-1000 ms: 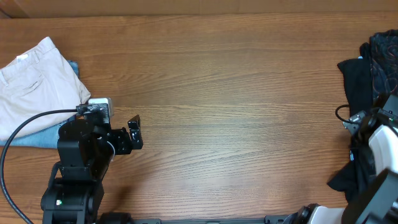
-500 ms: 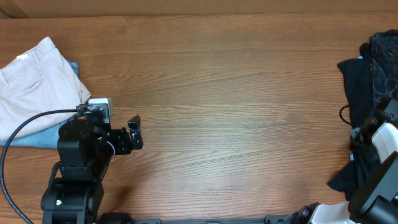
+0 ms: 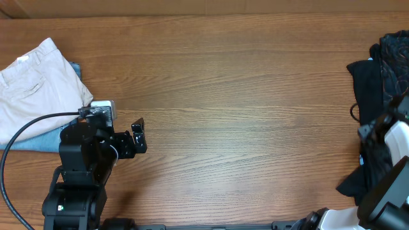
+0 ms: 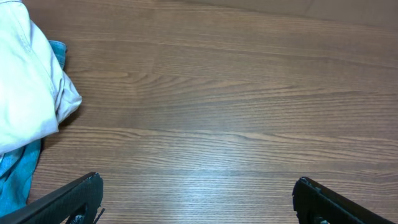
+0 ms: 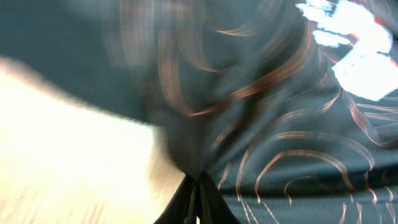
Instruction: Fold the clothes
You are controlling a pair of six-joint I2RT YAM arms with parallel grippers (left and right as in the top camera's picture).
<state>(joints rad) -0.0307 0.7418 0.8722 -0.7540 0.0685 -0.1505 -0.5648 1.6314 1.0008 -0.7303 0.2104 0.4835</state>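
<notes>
I should keep pulling the black jersey's fold across in my right gripper's hold, as the middle wood is clear, until the jersey lies there. Then I should let go.
The clothes, a black jersey with orange-red contour lines and white logos, fill the right wrist view, which is blurred. My right gripper is shut on a fold of this fabric, which bunches up just above the fingertips. In the overhead view the jersey lies crumpled at the far right edge, with my right arm below it. My left gripper stands open over bare wood at the lower left, far from the jersey, with nothing between its fingers.
Plain black garments lie beside the jersey at the right edge. Beige trousers rest on blue jeans at the far left, close to my left arm. The trousers also show in the left wrist view.
My right gripper has closed on the jersey fabric, and the right arm has shifted slightly toward the right edge. The left arm has not moved.
</notes>
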